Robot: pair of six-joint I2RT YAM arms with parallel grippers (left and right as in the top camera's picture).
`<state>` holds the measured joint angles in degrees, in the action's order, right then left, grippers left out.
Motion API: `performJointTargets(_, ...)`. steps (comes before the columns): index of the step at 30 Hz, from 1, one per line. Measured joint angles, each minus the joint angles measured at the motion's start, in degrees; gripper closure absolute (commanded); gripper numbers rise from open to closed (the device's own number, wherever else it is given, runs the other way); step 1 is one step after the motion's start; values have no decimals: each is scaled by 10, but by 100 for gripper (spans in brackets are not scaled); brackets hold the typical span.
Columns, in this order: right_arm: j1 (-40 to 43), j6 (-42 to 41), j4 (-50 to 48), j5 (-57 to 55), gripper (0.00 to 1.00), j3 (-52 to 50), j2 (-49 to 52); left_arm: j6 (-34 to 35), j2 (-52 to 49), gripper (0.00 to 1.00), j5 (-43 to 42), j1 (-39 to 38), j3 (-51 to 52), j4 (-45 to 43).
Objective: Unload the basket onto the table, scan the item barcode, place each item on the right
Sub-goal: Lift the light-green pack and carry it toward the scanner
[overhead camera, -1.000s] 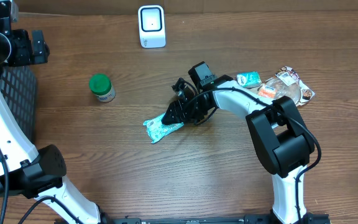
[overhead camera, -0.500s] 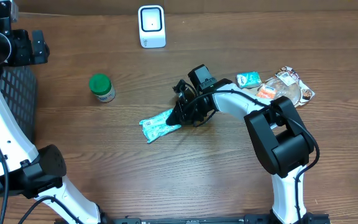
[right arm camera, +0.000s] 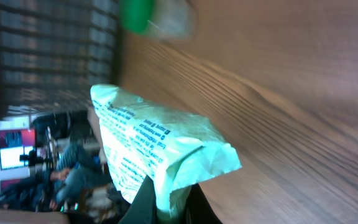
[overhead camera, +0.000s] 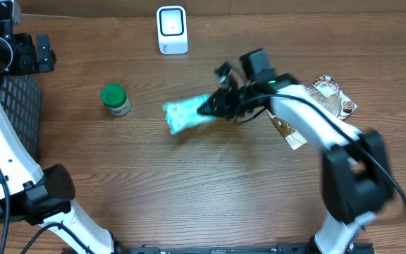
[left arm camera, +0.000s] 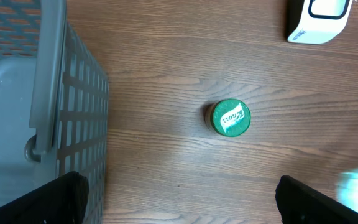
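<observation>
The packet in the robot's right gripper (overhead camera: 184,114) is pointing toward the green-lidded jar, so next the right gripper swings outward and takes the packet over the white barcode scanner (overhead camera: 172,29).
The item is a teal-and-white printed packet (overhead camera: 186,115), lifted off the wooden table and blurred with motion. My right gripper (overhead camera: 211,107) is shut on its right end. In the right wrist view the packet (right arm camera: 146,146) stands pinched between the two dark fingers of the gripper (right arm camera: 169,205). The white barcode scanner (overhead camera: 171,29) stands at the back of the table, apart from the packet, and also shows as the scanner (left arm camera: 321,18) in the left wrist view. My left gripper (left arm camera: 179,205) hangs open over bare wood, holding nothing.
A green-lidded jar (overhead camera: 115,99) stands left of the packet. A grey mesh basket (overhead camera: 18,113) sits at the left edge. Snack packs (overhead camera: 333,97) lie at the right, and another flat packet (overhead camera: 289,134) lies under the right arm.
My right gripper has shut on the teal packet, lifted it from the table and carried it toward the back. The right arm has stretched out. The left arm has not moved.
</observation>
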<state>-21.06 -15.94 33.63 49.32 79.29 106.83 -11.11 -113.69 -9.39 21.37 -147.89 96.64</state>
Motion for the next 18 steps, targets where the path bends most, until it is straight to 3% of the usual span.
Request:
performJointTargets(7,24,-55,9,-24,96,17,-186,0,0,0,0,0,0,0)
performJointTargets(18,23,-130,61,-83,96,17,-233,0,0,0,0,0,0,0)
